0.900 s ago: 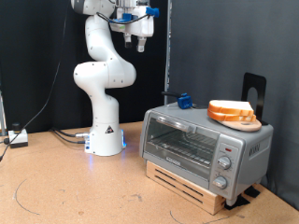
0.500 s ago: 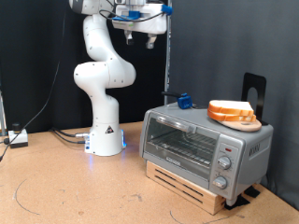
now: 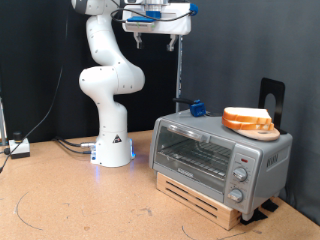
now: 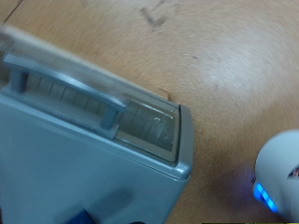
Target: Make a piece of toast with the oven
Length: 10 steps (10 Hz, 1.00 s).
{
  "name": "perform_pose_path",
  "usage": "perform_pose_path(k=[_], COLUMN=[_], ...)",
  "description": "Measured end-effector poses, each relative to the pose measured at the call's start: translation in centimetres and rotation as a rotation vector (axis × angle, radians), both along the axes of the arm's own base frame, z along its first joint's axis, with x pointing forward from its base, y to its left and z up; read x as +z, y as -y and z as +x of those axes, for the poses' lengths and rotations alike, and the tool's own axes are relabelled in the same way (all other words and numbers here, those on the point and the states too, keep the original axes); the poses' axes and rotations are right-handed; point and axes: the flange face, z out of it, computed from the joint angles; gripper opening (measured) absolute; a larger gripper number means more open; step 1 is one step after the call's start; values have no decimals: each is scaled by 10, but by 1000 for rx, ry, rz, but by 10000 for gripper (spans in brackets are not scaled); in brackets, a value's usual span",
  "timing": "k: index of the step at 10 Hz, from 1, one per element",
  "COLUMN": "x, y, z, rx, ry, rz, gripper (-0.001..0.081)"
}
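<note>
I should turn and tilt my gripper toward the door handle point(image 3: 186, 133) before taking the bread, because the glass door point(image 3: 195, 158) is shut and its handle lies crooked to my gripper.
The silver toaster oven point(image 3: 220, 155) stands on a wooden pallet at the exterior view's right, with its glass door shut. Two stacked bread slices point(image 3: 248, 121) lie on its roof, near the right end. My gripper point(image 3: 171, 42) hangs high near the exterior view's top, above and left of the oven, with nothing between its fingers. The wrist view looks down on the oven's roof point(image 4: 75, 159) and its door handle point(image 4: 70, 82). The gripper's fingers do not show there, and neither does the bread.
A small blue object point(image 3: 196, 107) sits on the oven's roof at the back left. A black stand point(image 3: 272, 98) rises behind the bread. The arm's white base point(image 3: 112, 150) stands left of the oven and also shows in the wrist view point(image 4: 280, 177). The tabletop is wood.
The gripper has swung towards the exterior view's right at the same height, closer to above the oven. The oven and the bread have not moved.
</note>
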Motion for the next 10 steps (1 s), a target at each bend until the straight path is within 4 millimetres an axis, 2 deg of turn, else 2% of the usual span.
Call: perform_pose_path(k=[2,3,4,5,7,9,10], x=[-13,-17,-17,-15,-17,-34,-43], y=[16,13,14,11,20,32,28], z=[21,30,30,29,22,35,44], rx=[240,342,307,380,600,805,884], ry=[58,69,67,101,179,308,363], rz=[51,62,61,112,198,195,170], gripper=[807,807,807,807,807,807,807])
